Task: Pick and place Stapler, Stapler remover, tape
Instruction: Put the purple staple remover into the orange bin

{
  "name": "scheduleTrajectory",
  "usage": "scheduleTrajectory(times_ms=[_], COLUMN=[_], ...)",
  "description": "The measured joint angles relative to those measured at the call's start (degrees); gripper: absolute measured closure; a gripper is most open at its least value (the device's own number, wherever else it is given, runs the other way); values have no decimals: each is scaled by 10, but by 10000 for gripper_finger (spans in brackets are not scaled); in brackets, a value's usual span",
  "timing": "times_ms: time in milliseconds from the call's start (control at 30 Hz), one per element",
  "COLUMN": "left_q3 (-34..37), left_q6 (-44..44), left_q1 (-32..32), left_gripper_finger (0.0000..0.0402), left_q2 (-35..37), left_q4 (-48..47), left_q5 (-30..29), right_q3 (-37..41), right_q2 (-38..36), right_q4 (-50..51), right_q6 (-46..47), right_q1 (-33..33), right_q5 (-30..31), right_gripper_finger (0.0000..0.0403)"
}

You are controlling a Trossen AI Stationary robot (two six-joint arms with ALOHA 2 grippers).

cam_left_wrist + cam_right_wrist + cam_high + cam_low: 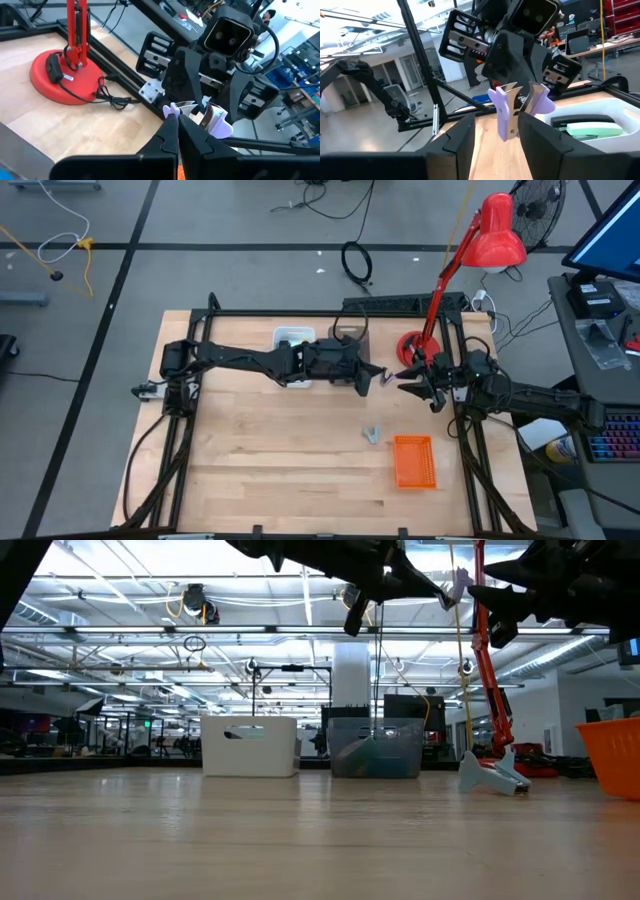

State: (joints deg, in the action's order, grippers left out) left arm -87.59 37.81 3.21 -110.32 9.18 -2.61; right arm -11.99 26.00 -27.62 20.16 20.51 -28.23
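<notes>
Next, I move my open right gripper over to straddle the lilac end point(510, 132) and close it there, because the stapler remover point(508, 111) sits off-centre at one of its fingers.
High above the table's far right part, my two grippers meet tip to tip. A lilac stapler remover point(215, 122) with metal claws hangs between them. My left gripper point(178, 131), reaching in from the table's left, is shut on it. My right gripper point(496, 142) faces it from the right and is open, with the remover point(506, 117) off-centre, at one finger. A small grey piece point(372, 434) lies on the table near the right. A pale green stapler-like thing point(592, 129) lies in the white bin. The tape is out of view. My left gripper pinches the stapler remover between its two fingertips, at the lilac end nearest them point(171, 109); the fingertips cover the exact spot. The fingers come about level from the table's left. The remover is lifted clear, well above the table, its other end pointing toward my right gripper.
An orange basket point(414, 461) stands near the front right. A white bin point(292, 340) and a dark bin point(356, 332) stand at the far edge. A red desk lamp, its base point(411, 346) at the far right, rises close behind the grippers.
</notes>
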Motion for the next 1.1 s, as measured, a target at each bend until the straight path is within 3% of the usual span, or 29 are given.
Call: scheduleTrajectory(times_ms=[233,767,1100], left_q3=[0,0,0], left_q6=[2,2,9], left_q1=[-7,-11,-16], left_gripper_finger=[401,402,402], left_q2=[0,-1,-1], left_q4=[1,17,18], left_q5=[-9,-55,-80], right_q3=[0,0,0], right_q2=[0,1,1], right_q4=[0,-9,-9], right_q6=[-2,-3,0], right_q1=[0,0,0], right_q5=[15,32,45], right_gripper_finger=[256,303,309])
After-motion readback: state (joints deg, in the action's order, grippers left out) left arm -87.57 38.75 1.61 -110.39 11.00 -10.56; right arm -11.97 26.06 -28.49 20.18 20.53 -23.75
